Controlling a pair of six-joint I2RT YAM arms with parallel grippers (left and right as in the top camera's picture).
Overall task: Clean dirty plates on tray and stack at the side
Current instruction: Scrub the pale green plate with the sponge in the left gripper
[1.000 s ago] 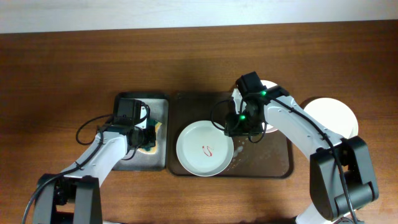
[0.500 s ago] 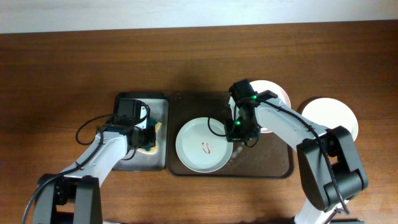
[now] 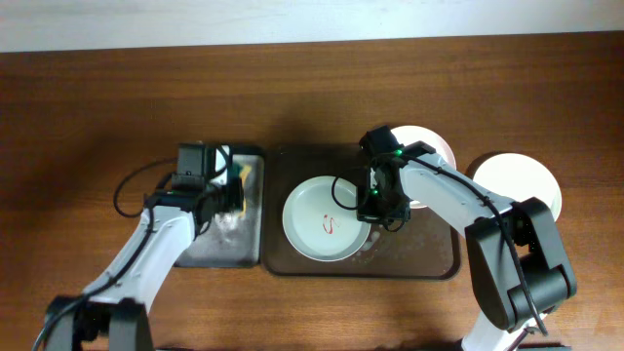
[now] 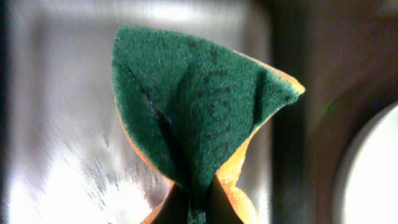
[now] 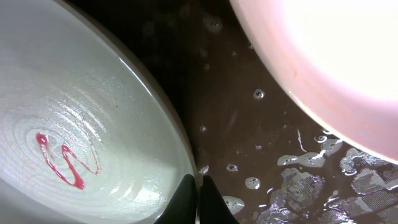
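Observation:
The red scribble [image 3: 329,225] is still on the pale green plate [image 3: 314,213], so my left gripper should move the sponge it already holds over from the grey tray and wipe the plate before stacking.
A pale green plate [image 3: 327,218] with a red scribble [image 5: 62,163] lies on the dark brown tray [image 3: 429,255]. My right gripper [image 3: 371,207] is shut on the plate's right rim [image 5: 186,155], fingers pinching it. A pinkish white plate [image 3: 432,146] sits at the tray's far right corner, also in the right wrist view [image 5: 336,68]. A white plate [image 3: 522,183] lies on the table to the right. My left gripper [image 3: 234,185] is shut on a green and yellow sponge [image 4: 199,118], held above the grey tray [image 3: 219,244].
The grey metal tray [image 4: 56,124] is wet and shiny. Water drops and puddles [image 5: 348,180] lie on the brown tray floor. Wooden table [image 3: 88,107] surrounds both trays.
My left gripper has lifted the sponge off the grey tray and moved it toward the far edge. The green plate has shifted slightly right and up in the right gripper.

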